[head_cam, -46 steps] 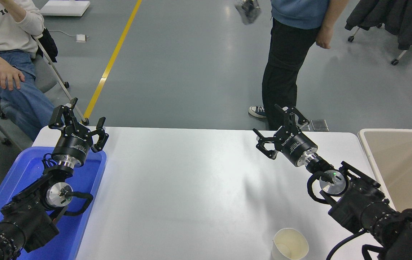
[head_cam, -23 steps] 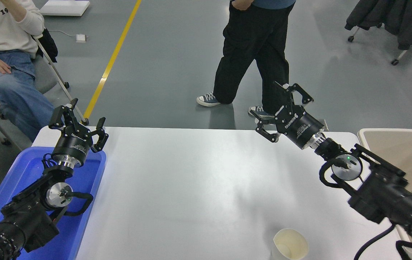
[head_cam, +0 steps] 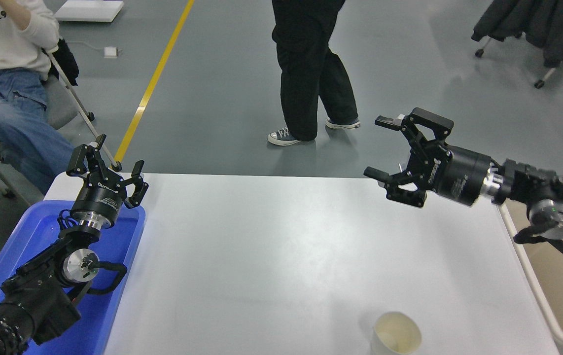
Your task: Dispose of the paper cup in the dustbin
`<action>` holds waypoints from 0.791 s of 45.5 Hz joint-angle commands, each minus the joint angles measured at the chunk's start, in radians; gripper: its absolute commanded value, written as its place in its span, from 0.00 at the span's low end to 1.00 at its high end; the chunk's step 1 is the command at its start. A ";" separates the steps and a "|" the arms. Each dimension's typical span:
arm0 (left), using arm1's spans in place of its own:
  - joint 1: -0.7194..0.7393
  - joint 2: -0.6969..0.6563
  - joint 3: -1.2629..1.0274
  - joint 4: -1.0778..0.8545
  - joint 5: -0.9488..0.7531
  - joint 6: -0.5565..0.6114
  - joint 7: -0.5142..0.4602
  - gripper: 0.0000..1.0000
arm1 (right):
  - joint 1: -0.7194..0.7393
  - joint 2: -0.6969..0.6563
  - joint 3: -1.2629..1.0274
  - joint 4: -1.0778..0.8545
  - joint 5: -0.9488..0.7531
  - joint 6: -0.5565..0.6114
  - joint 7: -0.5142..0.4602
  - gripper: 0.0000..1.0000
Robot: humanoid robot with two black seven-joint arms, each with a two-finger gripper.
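I can see just a cream inside (head_cam: pixel 399 332) through the paper cup's opening (head_cam: pixel 395 339), so I expect the cup to be empty when I tip it into the dustbin.
The paper cup (head_cam: pixel 396 334) stands upright at the table's near edge, right of centre, white with a cream inside. The beige dustbin (head_cam: pixel 528 273) sits off the table's right side, partly behind my right arm. My right gripper (head_cam: pixel 379 147) is open and empty, raised over the table's far right part, pointing left, well above and beyond the cup. My left gripper (head_cam: pixel 108 165) is open and empty, parked over the far end of the blue tray at the lower left.
A blue plastic tray (head_cam: pixel 119 276) lies along the table's left side under my left arm. A person in black trousers (head_cam: pixel 311 74) walks beyond the far edge. Another person (head_cam: pixel 0 84) sits at the far left.
My right arm has swung up and to the right, and its gripper has turned to point left. The standing person has walked to the left. The cup and my left arm have not moved.
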 commanded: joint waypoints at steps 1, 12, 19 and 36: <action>0.000 0.000 -0.001 0.000 0.000 0.000 0.000 1.00 | 0.102 -0.117 -0.150 0.099 -0.266 -0.002 0.002 1.00; 0.000 0.002 -0.001 0.000 0.000 0.000 0.000 1.00 | 0.079 -0.197 -0.254 0.184 -0.496 -0.029 0.003 1.00; 0.000 0.002 -0.001 0.000 0.000 0.000 0.000 1.00 | 0.004 -0.223 -0.263 0.214 -0.574 -0.083 0.015 1.00; 0.000 0.002 -0.001 0.000 0.000 0.000 0.000 1.00 | -0.247 -0.218 -0.236 0.211 -0.875 -0.261 0.091 1.00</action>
